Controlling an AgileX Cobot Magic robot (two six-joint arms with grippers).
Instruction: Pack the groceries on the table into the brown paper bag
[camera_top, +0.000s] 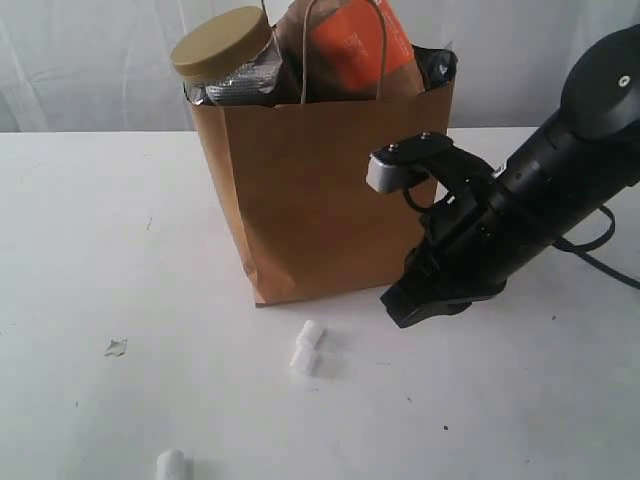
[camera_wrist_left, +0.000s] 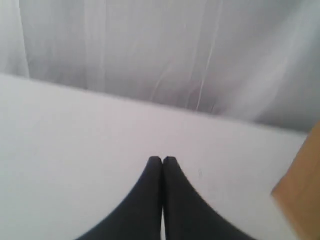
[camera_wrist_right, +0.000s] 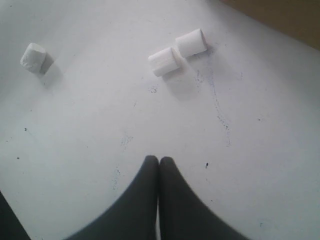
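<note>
My left gripper should carry the white bit near the front edge to the brown paper bag's top, because the bit is far from my right gripper.
The brown paper bag stands upright on the white table. Out of its top stick a clear jar with a mustard lid and a brown-orange pouch; a dark packet edge shows at the bag's right corner. My right gripper hovers low over the table just right of the bag's front, shut and empty; in the right wrist view its fingertips meet above bare table. My left gripper is shut and empty over bare table, with a bag edge beside it. It is out of the exterior view.
Two small white cylindrical bits lie in front of the bag, also seen as white bits in the right wrist view. A third bit lies near the front edge. A small scrap lies at the left. White curtain hangs behind the table.
</note>
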